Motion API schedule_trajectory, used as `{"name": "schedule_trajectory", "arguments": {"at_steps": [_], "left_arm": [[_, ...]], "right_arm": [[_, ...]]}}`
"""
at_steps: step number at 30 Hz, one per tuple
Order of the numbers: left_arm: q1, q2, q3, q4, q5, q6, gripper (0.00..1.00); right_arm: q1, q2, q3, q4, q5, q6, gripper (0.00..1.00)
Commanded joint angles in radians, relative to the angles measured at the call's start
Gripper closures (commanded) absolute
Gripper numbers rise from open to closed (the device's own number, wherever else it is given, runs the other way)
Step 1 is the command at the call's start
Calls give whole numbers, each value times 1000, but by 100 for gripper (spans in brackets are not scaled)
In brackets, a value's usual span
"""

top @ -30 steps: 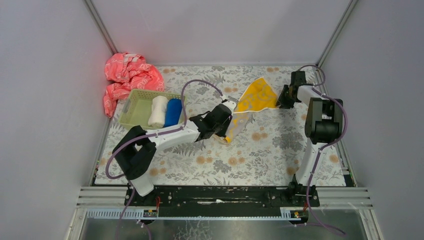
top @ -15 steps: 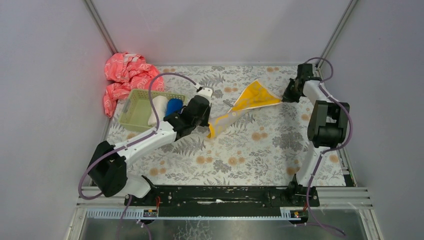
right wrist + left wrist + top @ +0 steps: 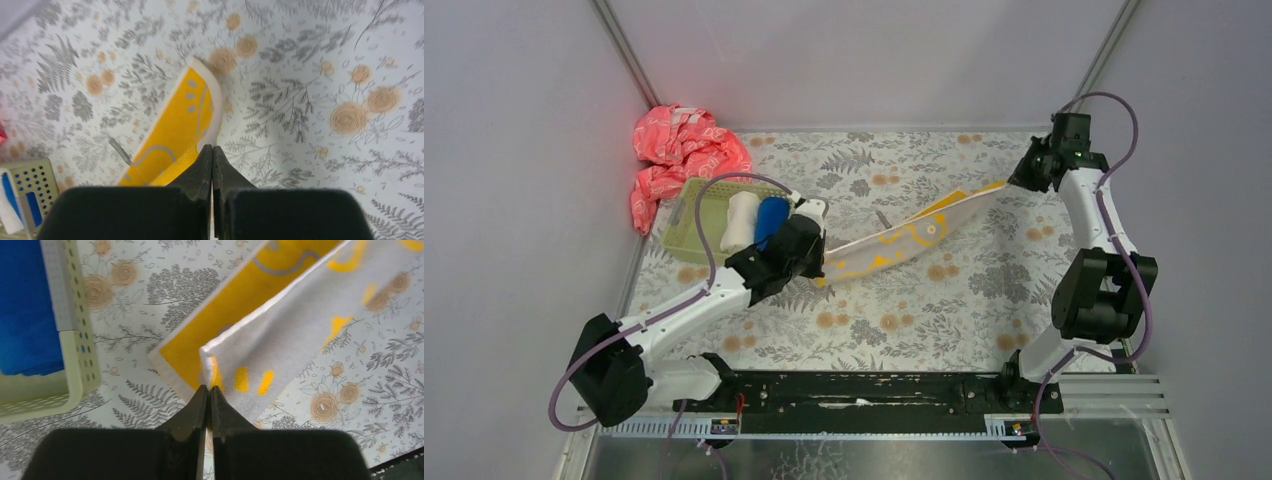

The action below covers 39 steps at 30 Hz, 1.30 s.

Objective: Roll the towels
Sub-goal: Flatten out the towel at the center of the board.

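The yellow-orange towel lies doubled (image 3: 186, 346) under itself at a slant. My left gripper should move the towel's corner toward the back wall to spread the towel flat before folding it.
The yellow-orange towel (image 3: 904, 242) hangs stretched in a long band over the table, pale underside up. My left gripper (image 3: 821, 268) is shut on its near-left corner, seen close in the left wrist view (image 3: 208, 388) with the towel (image 3: 300, 325) running away to the right. My right gripper (image 3: 1012, 183) is shut on the far-right corner; the right wrist view shows the jaws (image 3: 212, 148) pinching the towel's yellow edge (image 3: 172, 122). The cream-white towel (image 3: 741, 221) and royal blue towel (image 3: 770, 221) lie rolled side by side in the basket (image 3: 686, 214).
The pale green perforated basket stands at the left, just behind my left wrist, its wall (image 3: 75, 340) close to the fingers. A pink-red patterned cloth (image 3: 682, 152) is heaped in the back left corner. Grey walls enclose the flowered tabletop (image 3: 944, 310).
The right gripper shut on the towel's corner and swung to the back right. The left arm pulled left toward the basket. The drooping towel is now drawn out long between them.
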Motion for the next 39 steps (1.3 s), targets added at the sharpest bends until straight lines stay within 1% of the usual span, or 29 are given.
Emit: {"name": "schedule_trajectory", "arguments": {"at_steps": [1, 4, 7, 9, 13, 16, 18, 20, 23, 25, 28, 30, 31, 35, 37, 39], "left_arm": [[-1, -66, 51, -3, -100, 8, 100], [-1, -108, 85, 22, -146, 60, 100], [-1, -168, 78, 45, -139, 65, 100], [0, -235, 43, 63, -120, 42, 100], [-1, -429, -63, 132, -47, -10, 100], [0, -548, -117, 150, -3, -35, 100], [0, -588, -131, 149, 5, -46, 100], [-1, -584, -131, 132, -1, -52, 100], [-1, -517, -134, 146, -23, -57, 100], [-1, -435, -130, 181, -51, -61, 100], [17, -229, -108, 244, -140, -59, 100], [61, -90, -81, 295, -161, -60, 100], [97, -22, -61, 318, -145, -64, 100], [243, 229, 32, 457, -3, -76, 100], [292, 350, 101, 503, 60, -71, 100], [320, 470, 199, 500, 115, -48, 100]], "right_arm": [[-15, -83, 134, -32, -28, -4, 100], [-23, -156, 116, -15, -28, 10, 100], [-45, -241, 85, -24, -26, 13, 100], [-56, -303, 62, -39, -25, 10, 100], [-63, -453, 19, -87, 10, -6, 100], [-63, -546, -11, -132, 23, -23, 100], [-62, -590, -37, -151, 35, -33, 100], [-63, -604, -58, -165, 30, -38, 100], [-62, -573, -84, -150, 7, -31, 100], [-63, -526, -106, -119, -8, -20, 100], [-63, -424, -137, -35, -24, 7, 100], [-62, -336, -157, 40, -24, 18, 100], [-62, -268, -158, 74, -24, 23, 100], [-63, -42, -106, 190, -28, 24, 100], [-65, 86, -45, 218, -56, 14, 100], [-65, 190, 15, 256, -100, 12, 100]]}}
